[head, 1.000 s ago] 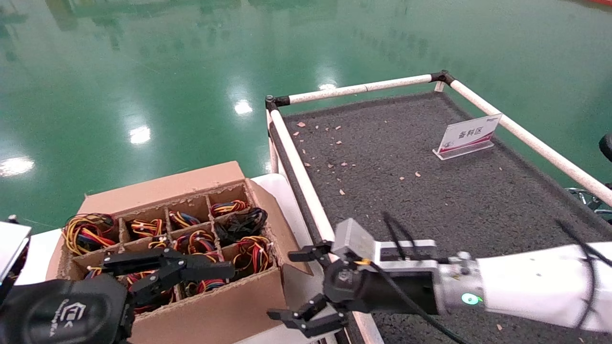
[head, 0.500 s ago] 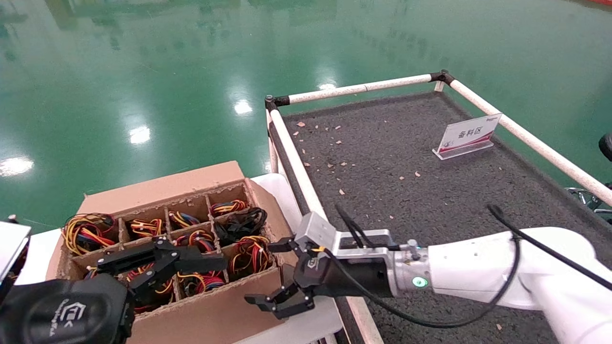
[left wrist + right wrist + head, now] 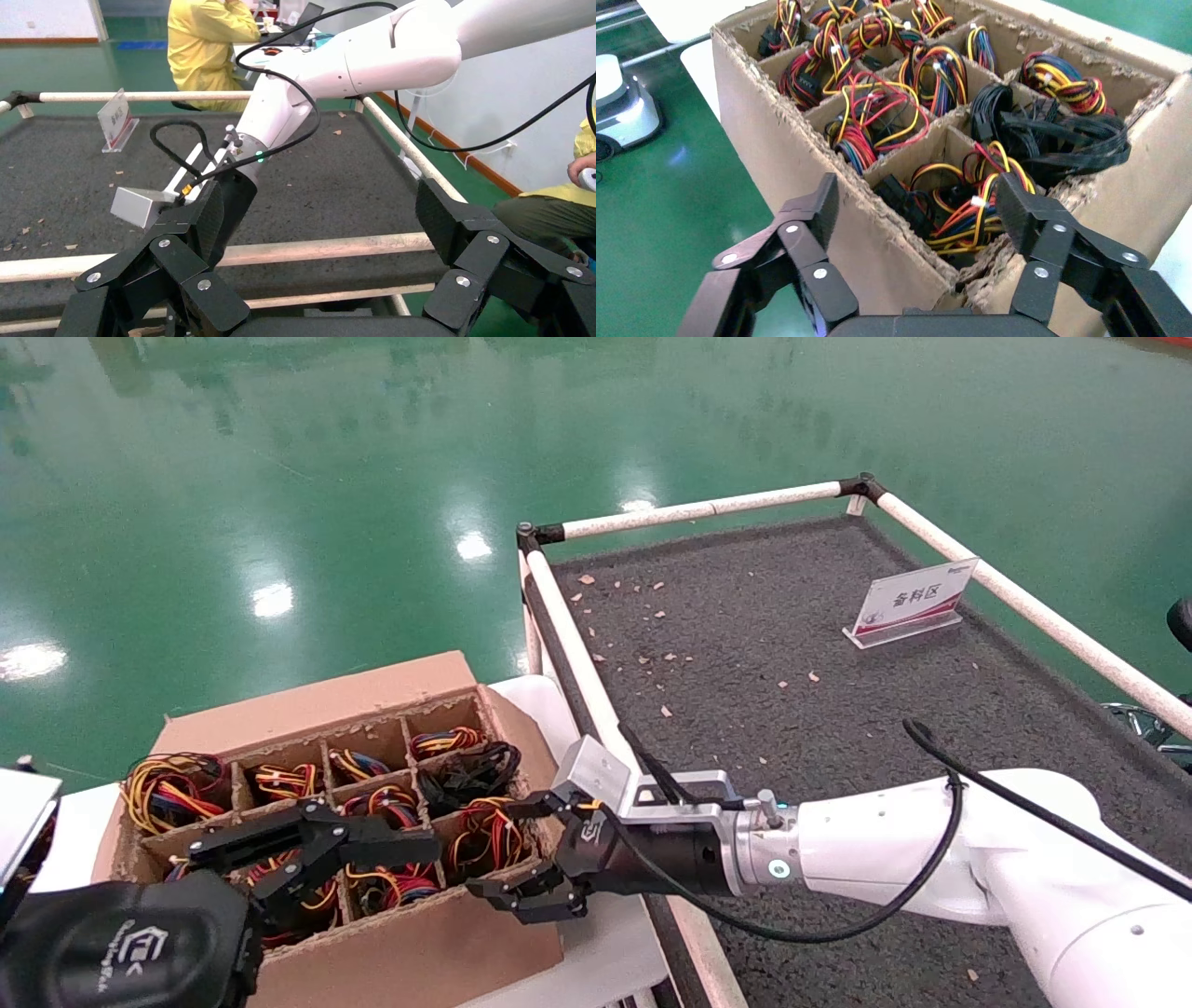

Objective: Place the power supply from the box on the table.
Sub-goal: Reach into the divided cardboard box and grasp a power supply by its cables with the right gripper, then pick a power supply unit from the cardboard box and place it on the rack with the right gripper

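Note:
I expect the power supply to slide out by itself and hang below when I lift the wires, because the wires loop up inside their own cardboard sides.
The box stands left of the table, its grid compartments filled with coloured wire bundles. In the near right compartment yellow, red and orange wires show. My right gripper is open and empty, its jaws straddling the box's near right corner beside those wires. My left gripper hangs open and empty over the box's near compartments.
An all-black wire bundle fills a compartment behind the near right one. White pipe rails frame the table. A small sign and cardboard crumbs lie on the mat. The box rests on a white tabletop.
My right gripper has moved left from over the table's rail to the box's near right corner, staying open. The left gripper has barely shifted.

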`<state>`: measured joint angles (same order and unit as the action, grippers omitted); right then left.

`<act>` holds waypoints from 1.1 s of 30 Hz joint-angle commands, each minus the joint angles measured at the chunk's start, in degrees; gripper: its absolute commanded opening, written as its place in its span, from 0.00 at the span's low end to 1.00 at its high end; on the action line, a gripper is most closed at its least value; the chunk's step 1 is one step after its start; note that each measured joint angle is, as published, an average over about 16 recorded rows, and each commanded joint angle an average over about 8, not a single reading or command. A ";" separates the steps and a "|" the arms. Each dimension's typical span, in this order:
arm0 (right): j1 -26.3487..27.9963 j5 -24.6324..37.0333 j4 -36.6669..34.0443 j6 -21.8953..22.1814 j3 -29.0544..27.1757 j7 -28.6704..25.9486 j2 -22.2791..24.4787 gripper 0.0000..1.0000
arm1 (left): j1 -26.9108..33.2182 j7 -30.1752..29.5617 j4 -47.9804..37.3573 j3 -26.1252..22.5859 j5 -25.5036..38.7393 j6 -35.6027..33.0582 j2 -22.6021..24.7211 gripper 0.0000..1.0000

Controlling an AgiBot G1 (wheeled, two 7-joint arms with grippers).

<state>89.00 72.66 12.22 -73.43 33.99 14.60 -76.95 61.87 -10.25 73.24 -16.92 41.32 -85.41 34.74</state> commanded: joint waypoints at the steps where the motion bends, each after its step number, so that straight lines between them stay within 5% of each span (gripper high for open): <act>1: 0.28 0.08 -0.91 0.22 0.22 0.33 -0.27 0.00 | 0.00 0.00 0.00 -0.01 0.00 0.00 0.00 1.00; 33: -1.68 -5.48 1.54 6.09 4.77 -0.76 -0.82 0.00 | 0.02 0.05 0.00 -0.10 -0.07 0.04 -0.04 1.00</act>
<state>87.21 66.43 13.30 -67.47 38.22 13.01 -77.77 61.89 -10.20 73.24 -17.02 41.25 -85.36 34.69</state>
